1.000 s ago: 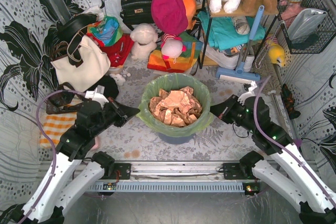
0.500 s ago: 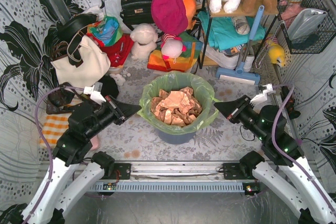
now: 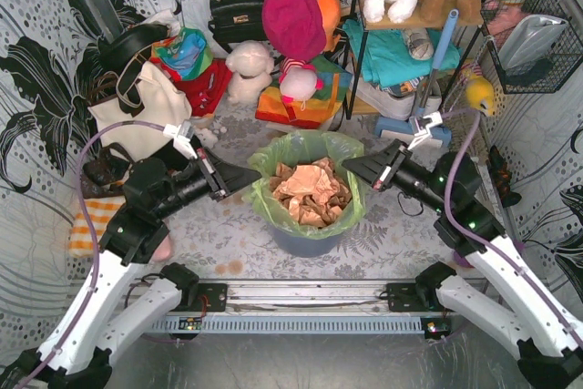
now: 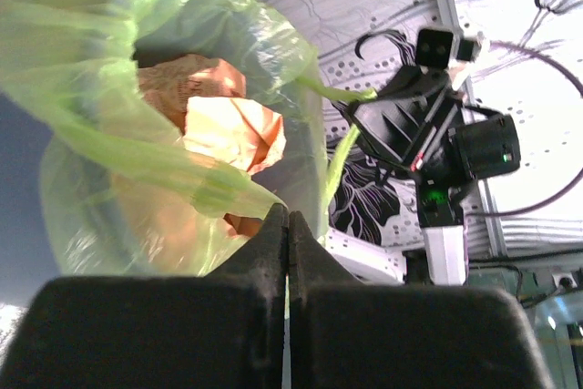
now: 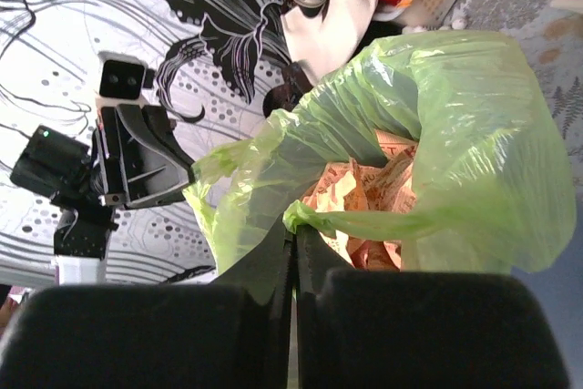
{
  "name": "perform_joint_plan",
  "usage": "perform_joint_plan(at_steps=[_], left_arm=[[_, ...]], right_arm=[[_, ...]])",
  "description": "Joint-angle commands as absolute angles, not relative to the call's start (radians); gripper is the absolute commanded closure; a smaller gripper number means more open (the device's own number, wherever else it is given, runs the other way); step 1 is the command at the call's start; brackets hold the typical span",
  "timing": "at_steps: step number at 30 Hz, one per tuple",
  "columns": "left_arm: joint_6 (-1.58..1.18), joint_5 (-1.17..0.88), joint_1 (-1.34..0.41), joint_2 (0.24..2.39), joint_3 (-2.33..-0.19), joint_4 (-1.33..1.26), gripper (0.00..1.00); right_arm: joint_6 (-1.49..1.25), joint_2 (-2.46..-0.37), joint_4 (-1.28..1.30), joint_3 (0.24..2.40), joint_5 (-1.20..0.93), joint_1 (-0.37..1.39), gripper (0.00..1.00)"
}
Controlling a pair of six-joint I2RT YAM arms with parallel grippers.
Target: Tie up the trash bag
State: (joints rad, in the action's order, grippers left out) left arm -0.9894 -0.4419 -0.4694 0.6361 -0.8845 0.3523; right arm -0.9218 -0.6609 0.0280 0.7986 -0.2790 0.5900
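Observation:
The trash bag's opening (image 3: 308,175) is wide open in my grippers over the crumpled paper. I should bring its rim (image 3: 347,163) toward my left gripper with my right gripper before I tie the bag.
The lime-green trash bag (image 3: 305,145) lines a round blue-grey bin (image 3: 305,239) at the table's middle, with crumpled tan paper (image 3: 310,190) inside. My left gripper (image 3: 258,173) is shut on the bag's left rim, lifted above the bin. My right gripper (image 3: 346,168) is shut on the right rim. In the left wrist view the bag (image 4: 91,15) runs into the shut left gripper (image 4: 288,218), and a green strip stretches to the right gripper (image 4: 364,108). In the right wrist view the right gripper (image 5: 296,230) pinches a bunched green strip of the bag (image 5: 474,134).
A white handbag (image 3: 141,111) and an orange striped cloth (image 3: 91,225) lie at the left. Stuffed toys, a black handbag (image 3: 239,11) and a shelf rack (image 3: 410,52) crowd the back. A blue squeegee (image 3: 414,127) sits behind the right arm, and a wire basket (image 3: 533,34) hangs at right.
Both grippers have risen and swung toward each other, drawing the bag's two sides up off the bin. The bag's mouth has narrowed and its rim stands higher.

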Motion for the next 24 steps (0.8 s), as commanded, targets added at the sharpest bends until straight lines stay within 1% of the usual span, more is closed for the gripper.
perform_joint_plan(at_steps=[1,8,15,18,21,24], left_arm=[[-0.959,-0.582,-0.466,0.684,-0.941,0.200,1.00],[-0.960,-0.658,-0.466,0.760,-1.006,0.138,1.00],[-0.974,-0.675,-0.466,0.804,-1.014,0.084,1.00],[-0.977,-0.677,-0.466,0.819,-1.023,0.069,1.00],[-0.958,-0.660,-0.466,0.844,-1.041,0.082,1.00],[-0.923,-0.633,-0.466,0.886,-1.062,0.112,1.00]], right_arm=[[-0.875,-0.724,-0.081,0.872,-0.391,0.592,1.00],[-0.875,-0.806,-0.129,0.920,-0.448,0.597,1.00],[-0.872,-0.876,-0.182,0.962,-0.455,0.653,1.00],[-0.861,-0.911,-0.194,0.982,-0.424,0.702,1.00],[-0.869,-0.943,-0.195,0.994,-0.389,0.714,1.00],[-0.869,-0.961,-0.139,1.003,-0.307,0.715,1.00]])
